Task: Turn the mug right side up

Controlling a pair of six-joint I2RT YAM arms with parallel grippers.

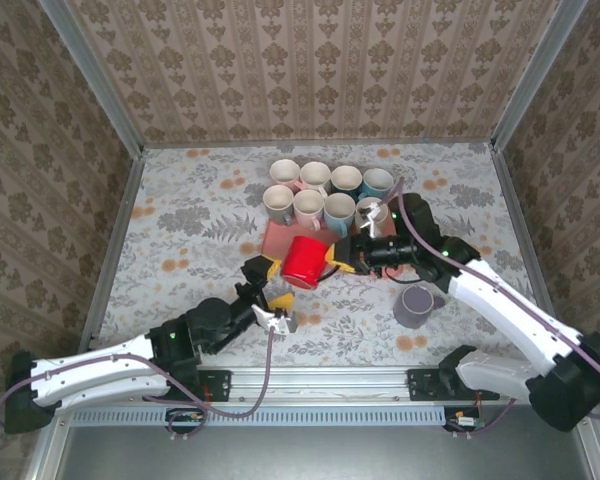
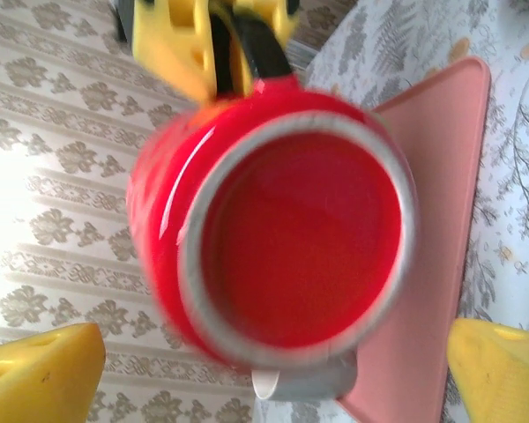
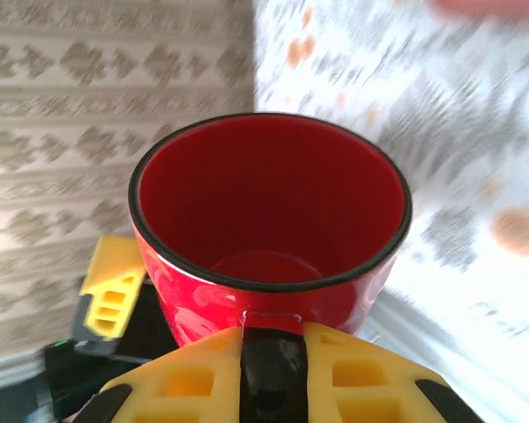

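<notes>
My right gripper should turn the red mug so that its opening points up before lowering it onto the pink tray, because the mug is hanging on its side with its base toward my left gripper.
The red mug hangs in the air on its side, just in front of the pink tray. My right gripper is shut on its black handle, and the mug's mouth faces the right wrist camera. In the left wrist view the mug's base faces me, with its grey unglazed ring. My left gripper stands open on the mug's left side. Its yellow fingertips are spread wide and do not touch the mug.
Several upright cups stand on and behind the pink tray at the back middle. A grey-purple mug sits upside down on the table to the right. Patterned walls close in the table on three sides.
</notes>
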